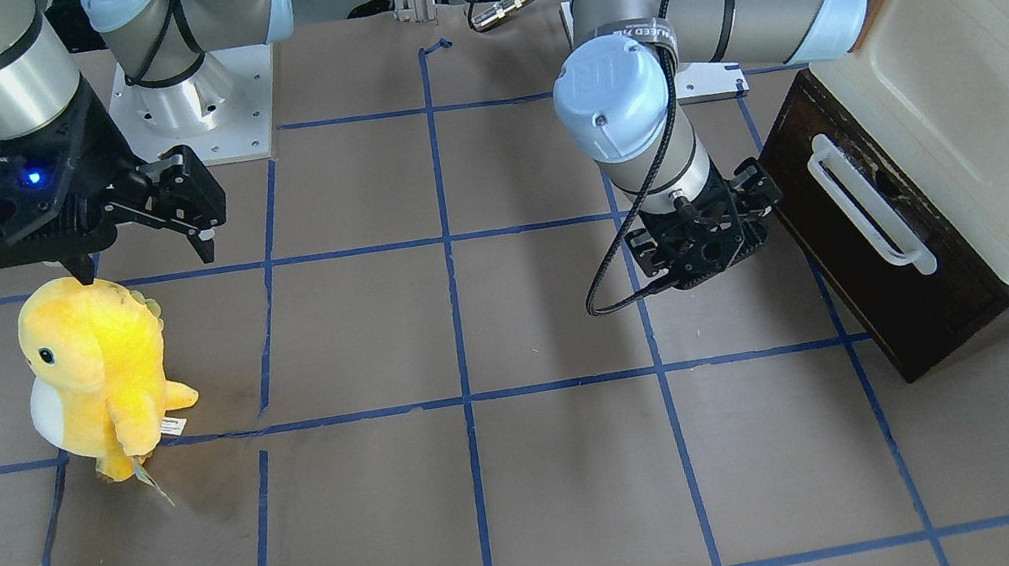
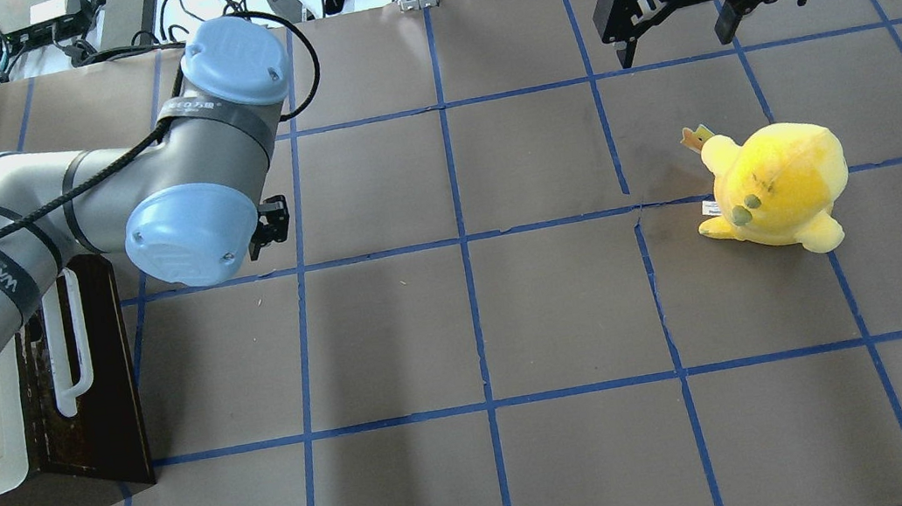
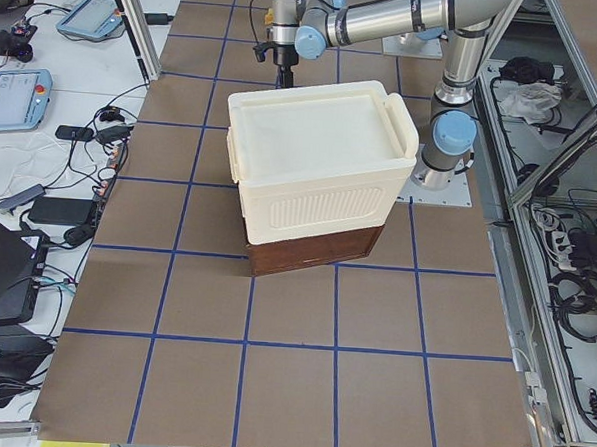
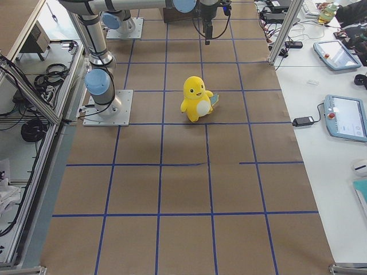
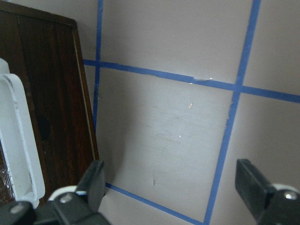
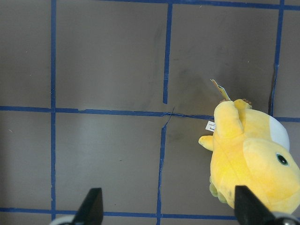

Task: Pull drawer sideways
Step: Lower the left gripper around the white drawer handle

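The drawer (image 1: pixel 865 281) will slide straight out when I pull, and the cabinet will stay put, because the white bar handle (image 1: pixel 865 208) sits midway along the dark front.
The drawer (image 1: pixel 881 294) has a dark brown front with a long white bar handle (image 1: pixel 868 210) and sits shut under the cream cabinet (image 1: pixel 991 94). It also shows in the overhead view (image 2: pixel 94 382) and the left wrist view (image 5: pixel 51 103), with the handle (image 5: pixel 18 145) at that view's left edge. My left gripper (image 1: pixel 710 235) hangs low just beside the drawer front, fingers pointing down. In the left wrist view it (image 5: pixel 171 187) is open and empty, one finger (image 5: pixel 93 180) near the drawer's edge. My right gripper (image 2: pixel 676 36) is open and empty, far from the drawer.
A yellow plush toy (image 1: pixel 98 368) stands on the brown, blue-taped table (image 1: pixel 496 487), just below my right gripper (image 1: pixel 144 244). It also shows in the right wrist view (image 6: pixel 248 159). The cream cabinet (image 3: pixel 316 174) covers the drawer (image 3: pixel 312 246) from above.
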`<act>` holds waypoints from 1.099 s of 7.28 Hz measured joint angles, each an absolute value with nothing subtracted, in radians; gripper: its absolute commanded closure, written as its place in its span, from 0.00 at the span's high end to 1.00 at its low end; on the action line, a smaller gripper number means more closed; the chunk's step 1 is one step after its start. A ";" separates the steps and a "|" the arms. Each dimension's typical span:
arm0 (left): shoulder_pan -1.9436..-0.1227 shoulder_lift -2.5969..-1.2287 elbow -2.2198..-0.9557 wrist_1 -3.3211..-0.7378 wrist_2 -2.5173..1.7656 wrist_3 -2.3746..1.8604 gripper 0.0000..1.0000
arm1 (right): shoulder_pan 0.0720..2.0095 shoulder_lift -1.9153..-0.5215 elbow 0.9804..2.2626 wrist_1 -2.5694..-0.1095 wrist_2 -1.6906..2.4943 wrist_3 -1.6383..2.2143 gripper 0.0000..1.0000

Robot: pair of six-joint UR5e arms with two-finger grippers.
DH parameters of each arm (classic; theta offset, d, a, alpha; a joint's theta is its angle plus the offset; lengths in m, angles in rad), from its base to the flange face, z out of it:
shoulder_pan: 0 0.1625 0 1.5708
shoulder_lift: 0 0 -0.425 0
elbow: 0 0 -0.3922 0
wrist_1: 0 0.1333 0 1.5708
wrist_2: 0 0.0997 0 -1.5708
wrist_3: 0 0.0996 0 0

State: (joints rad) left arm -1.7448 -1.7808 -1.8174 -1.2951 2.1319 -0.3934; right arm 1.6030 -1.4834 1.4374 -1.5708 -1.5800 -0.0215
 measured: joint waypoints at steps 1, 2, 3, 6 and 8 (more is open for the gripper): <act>-1.746 -1.797 -1.857 -1.291 2.212 -0.409 1.00 | 1.603 -1.483 1.437 -1.571 -1.580 -0.021 1.00; -1.746 -1.814 -1.887 -1.290 2.304 -0.422 1.00 | 1.603 -1.483 1.437 -1.571 -1.580 -0.021 1.00; -1.746 -1.830 -1.902 -1.293 2.395 -0.428 1.00 | 1.603 -1.483 1.437 -1.571 -1.580 -0.021 1.00; -1.685 -1.890 -1.931 -1.307 2.523 -0.427 1.00 | 1.603 -1.483 1.437 -1.571 -1.580 -0.021 1.00; -1.660 -1.917 -1.961 -1.309 2.632 -0.432 1.00 | 1.603 -1.483 1.437 -1.571 -1.580 -0.021 1.00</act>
State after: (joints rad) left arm -1.6605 -1.9170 -1.9606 -1.3093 2.6323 -0.4323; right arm 1.6030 -1.4833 1.4373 -1.5708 -1.5800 -0.0215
